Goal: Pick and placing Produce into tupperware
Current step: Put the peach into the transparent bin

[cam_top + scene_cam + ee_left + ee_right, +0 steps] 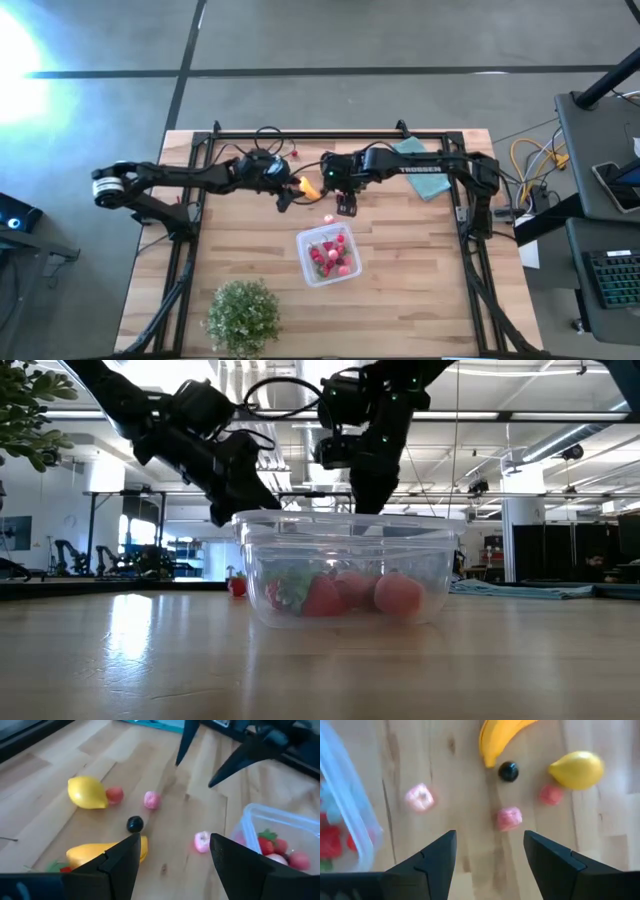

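Observation:
The robot's left gripper is hovering over the banana (503, 739), near the right gripper, so the left gripper should move back while the right gripper takes the pink berry (509, 818).
The tupperware (328, 256), a clear box, stands on the wood table and holds several red berries (322, 596). Beyond its far side, loose produce lies on the table: a lemon (87, 792), a banana (105, 854), a red berry (114, 794), a pink berry (509, 818), a dark berry (508, 771) and a pale pink piece (420, 797). My left gripper (285, 200) hovers open above the banana, slanting down. My right gripper (346, 207) hangs open, pointing down over the pink berry, with nothing between its fingers.
A bushy green plant (243, 315) stands near the table's front left. A teal cloth (420, 165) lies at the far right under the right arm. A black frame (330, 133) runs along the table's far edge and sides.

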`<act>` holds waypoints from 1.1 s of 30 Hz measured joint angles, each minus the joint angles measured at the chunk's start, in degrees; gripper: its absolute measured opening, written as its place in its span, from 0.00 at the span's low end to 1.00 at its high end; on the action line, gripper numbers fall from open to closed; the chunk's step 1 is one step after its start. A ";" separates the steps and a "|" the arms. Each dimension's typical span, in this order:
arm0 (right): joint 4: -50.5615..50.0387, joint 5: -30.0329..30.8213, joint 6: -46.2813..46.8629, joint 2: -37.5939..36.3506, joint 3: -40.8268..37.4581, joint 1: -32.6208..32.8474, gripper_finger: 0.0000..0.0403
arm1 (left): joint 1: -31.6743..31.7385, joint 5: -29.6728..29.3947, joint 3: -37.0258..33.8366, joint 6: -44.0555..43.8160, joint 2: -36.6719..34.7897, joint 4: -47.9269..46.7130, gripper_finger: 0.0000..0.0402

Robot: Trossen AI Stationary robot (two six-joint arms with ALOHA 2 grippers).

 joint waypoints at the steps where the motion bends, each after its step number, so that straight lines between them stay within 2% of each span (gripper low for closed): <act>1: -0.07 -1.16 -1.06 0.01 -0.45 -0.22 0.56 | 0.00 0.60 0.00 0.00 -0.26 -0.01 0.56; 3: 0.03 -3.10 -2.34 0.01 -1.35 -0.51 0.56 | 0.00 1.55 -0.02 0.02 -0.71 0.13 0.56; 8: 1.05 -3.32 -5.51 0.04 -3.81 -0.47 0.56 | 0.00 2.14 -0.26 0.22 -0.95 -0.16 0.56; 15: 8.61 -2.91 -10.28 0.08 -7.76 -0.51 0.56 | 0.00 2.16 -0.26 0.48 -1.56 -0.04 0.56; 24: 10.39 -2.93 -8.73 0.20 -7.77 -0.50 0.56 | 0.00 2.14 -0.31 0.46 -2.09 -0.41 0.56; 33: 12.31 -1.20 -9.43 3.76 -7.90 -0.88 0.56 | 0.00 2.13 -0.24 0.11 -2.91 0.07 0.56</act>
